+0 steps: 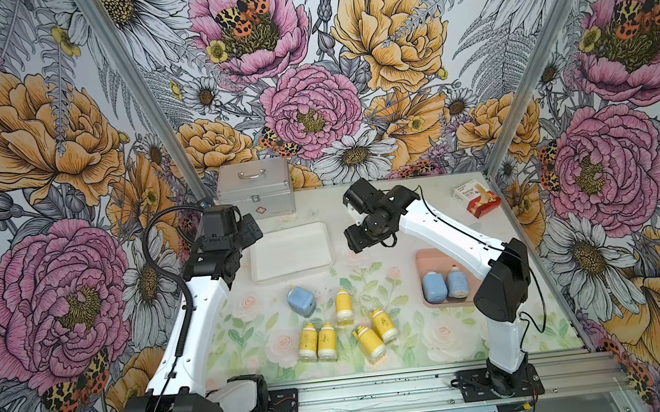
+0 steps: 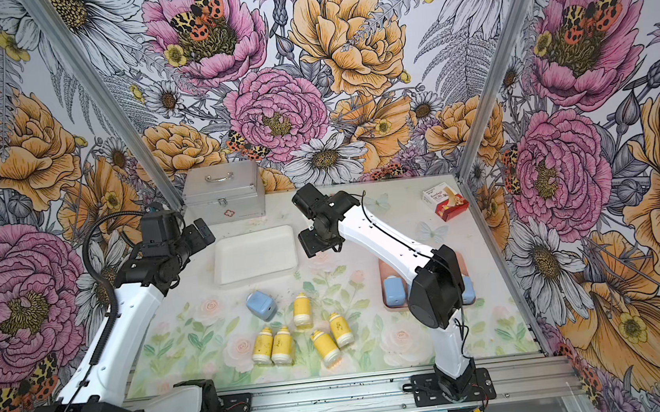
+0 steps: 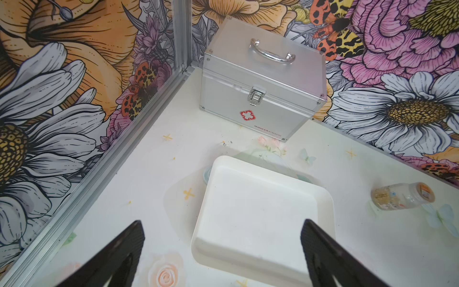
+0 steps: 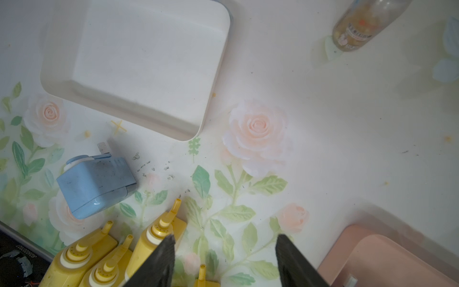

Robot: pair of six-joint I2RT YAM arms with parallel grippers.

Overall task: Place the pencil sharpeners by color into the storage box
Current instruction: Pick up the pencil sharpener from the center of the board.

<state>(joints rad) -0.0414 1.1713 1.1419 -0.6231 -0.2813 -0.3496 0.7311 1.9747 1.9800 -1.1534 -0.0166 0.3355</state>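
Note:
My open right gripper should keep moving toward the light-blue sharpener (image 1: 301,299), which is clear of the yellow sharpeners, until the fingers are around its body (image 1: 302,303), then close.
Several yellow pencil sharpeners (image 1: 327,341) (image 2: 282,345) lie in a loose group at the front middle of the table. One light-blue sharpener (image 1: 301,300) (image 4: 94,184) lies just behind them. Two more blue ones (image 1: 434,286) rest in the pink storage box (image 1: 424,260) on the right. The white storage box (image 1: 290,252) (image 3: 260,218) stands empty. My right gripper (image 1: 358,240) (image 4: 224,238) hovers open between the two boxes, holding nothing. Left of the white box, my left gripper (image 1: 253,229) (image 3: 221,228) is wide open and empty.
A shut silver first-aid case (image 1: 256,189) (image 3: 263,87) stands at the back left. A red-and-white carton (image 1: 478,201) sits at the back right. A clear bottle (image 3: 402,196) (image 4: 360,27) stands to the right of the white box, hidden under my right arm in both top views.

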